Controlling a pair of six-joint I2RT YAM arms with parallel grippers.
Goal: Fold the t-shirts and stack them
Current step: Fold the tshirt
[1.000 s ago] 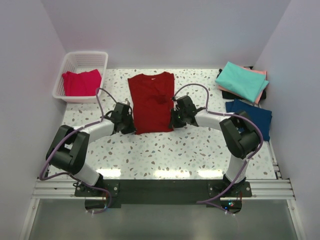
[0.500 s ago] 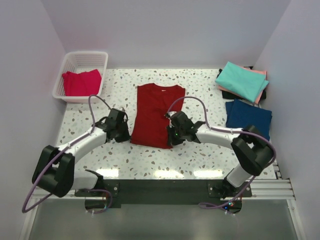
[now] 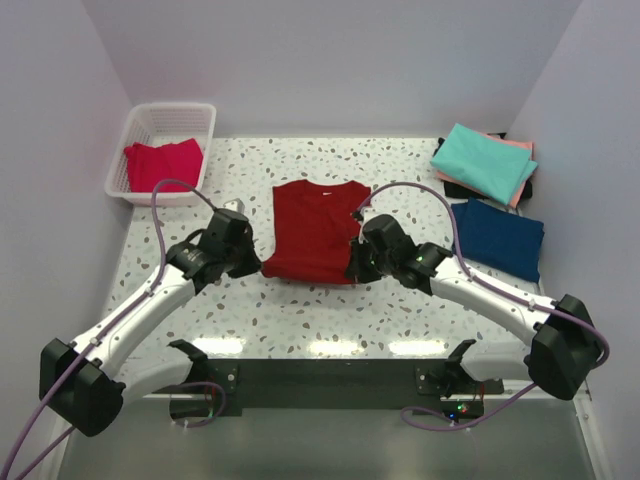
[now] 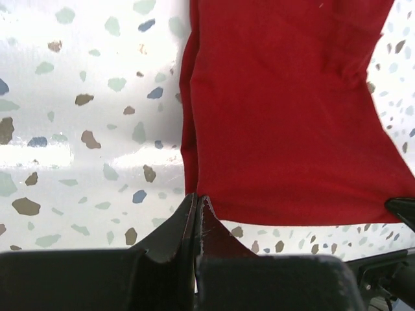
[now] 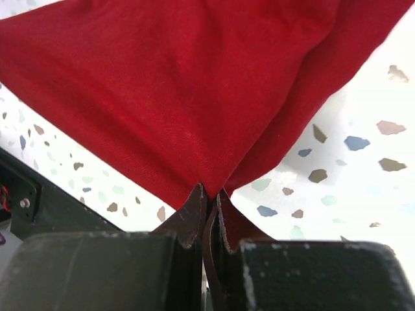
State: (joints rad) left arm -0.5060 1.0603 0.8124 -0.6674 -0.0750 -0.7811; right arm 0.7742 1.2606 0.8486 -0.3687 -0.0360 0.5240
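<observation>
With the near hem (image 3: 308, 278) taut across both corners and the collar (image 3: 326, 187) lying flat ahead, my left gripper should carry on toward the collar and release there.
The dark red t-shirt (image 3: 320, 230) lies folded lengthwise in the middle of the table, collar away from me. My left gripper (image 3: 258, 265) is shut on its near left corner, and my right gripper (image 3: 352, 270) is shut on its near right corner. The near hem is pulled taut between them. In the left wrist view the red cloth (image 4: 285, 116) fans out from the pinched fingertips (image 4: 196, 199). The right wrist view has the same cloth (image 5: 181, 84) rising from its closed tips (image 5: 209, 191). A pinkish-red shirt (image 3: 162, 163) sits in the basket. Teal (image 3: 485, 162), salmon pink (image 3: 522, 146) and navy (image 3: 500, 235) shirts lie at the right.
A white lattice basket (image 3: 140, 125) stands at the back left corner. The folded pile at the back right rests on something dark (image 3: 455, 188). White walls enclose the speckled tabletop (image 3: 300, 310) on three sides. The arm bases sit on the rail at the near edge.
Both grippers have drawn the near end of the dark red shirt toward the front of the table. The shirt now looks shorter and wider, and both arms have stretched out sideways.
</observation>
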